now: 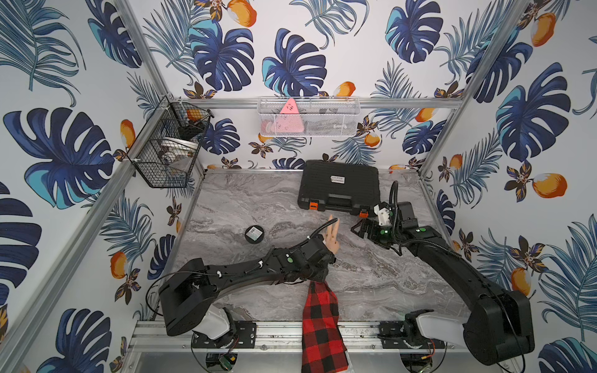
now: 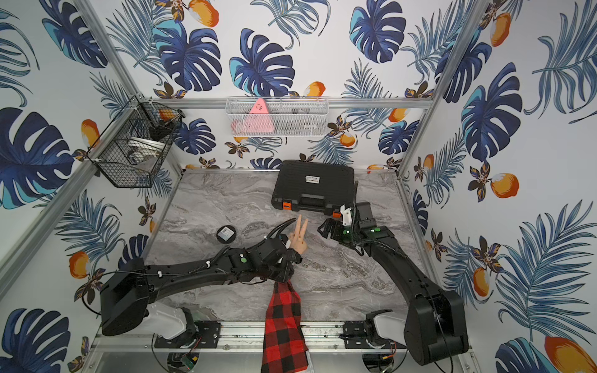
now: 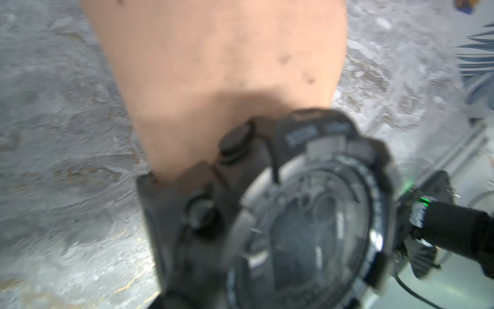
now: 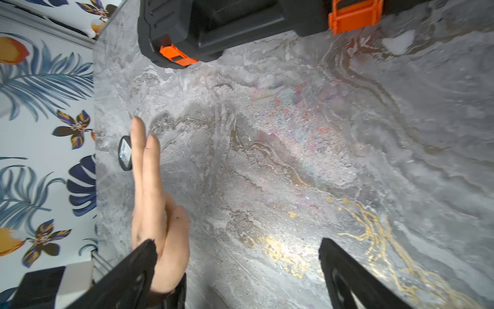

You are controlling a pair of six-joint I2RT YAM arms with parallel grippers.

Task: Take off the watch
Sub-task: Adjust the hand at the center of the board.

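The watch's round face (image 3: 308, 231) is turned up toward my left gripper and hides the bottom side of the strap, so next my right gripper takes hold of the mannequin hand (image 1: 333, 242) and rolls it onto its side first.
A mannequin hand (image 1: 332, 240) in a red plaid sleeve (image 1: 319, 323) lies on the marble table (image 1: 387, 274), two fingers pointing to the back. The watch (image 3: 307, 227), chunky and black with a round dark face, sits at its wrist and fills the left wrist view, blurred. In a top view it shows as a dark lump (image 2: 294, 256). My left gripper (image 1: 319, 263) is down over the wrist, closed on the watch, its fingers mostly hidden by it. My right gripper (image 4: 236, 243) hangs open and empty just right of the hand's fingers.
A black carrying case (image 1: 339, 187) with orange latches lies at the back. A flat black round disc (image 1: 254, 233) with a pale label sits left of the hand. A black wire basket (image 1: 168, 145) and a white mesh basket (image 1: 308, 116) hang on the walls.
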